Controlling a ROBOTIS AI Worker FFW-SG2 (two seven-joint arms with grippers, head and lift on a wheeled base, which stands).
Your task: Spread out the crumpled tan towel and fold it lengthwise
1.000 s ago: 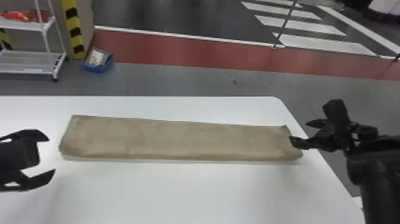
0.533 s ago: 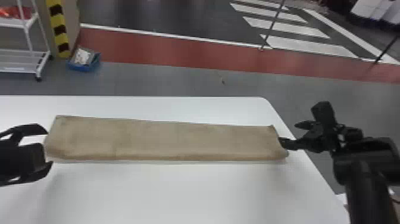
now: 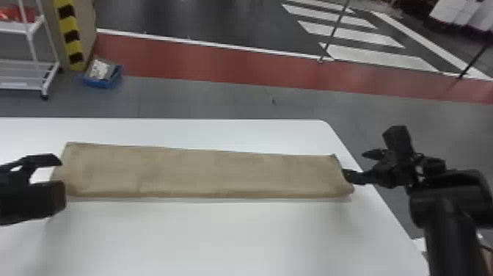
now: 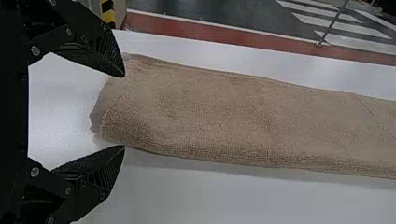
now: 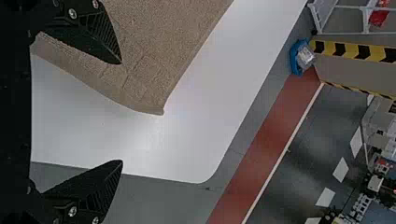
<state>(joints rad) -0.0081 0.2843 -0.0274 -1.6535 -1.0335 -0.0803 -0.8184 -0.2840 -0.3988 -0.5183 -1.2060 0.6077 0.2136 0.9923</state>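
The tan towel's layers (image 3: pixel 132 195) are flat against each other, so the whole strip (image 3: pixel 204 172) will go slanted and slide along, still folded, when the robot pulls the strip's corner.
In the head view the tan towel (image 3: pixel 205 171) lies flat as a long narrow strip across the white table, its length running left to right. My left gripper (image 3: pixel 58 171) stands open at the towel's left end, and in the left wrist view my left gripper (image 4: pixel 124 111) has its fingers apart with the towel end (image 4: pixel 114 112) just beyond them. At the right end, my right gripper (image 3: pixel 353 165) is open in the head view, one finger over the towel's edge. In the right wrist view my right gripper (image 5: pixel 122 112) has one finger above the towel (image 5: pixel 154 42), the other beyond the table edge.
The white table (image 3: pixel 220 238) extends in front of the towel and has a rounded far right corner. Past it on the floor are a blue bin (image 3: pixel 102 76), a white shelf cart (image 3: pixel 33 69) and a yellow-black striped post (image 3: pixel 71 36).
The head view has shifted, with the table and towel sliding left in it. My left gripper now sits closer to the towel's left end; my right gripper keeps its place at the right end.
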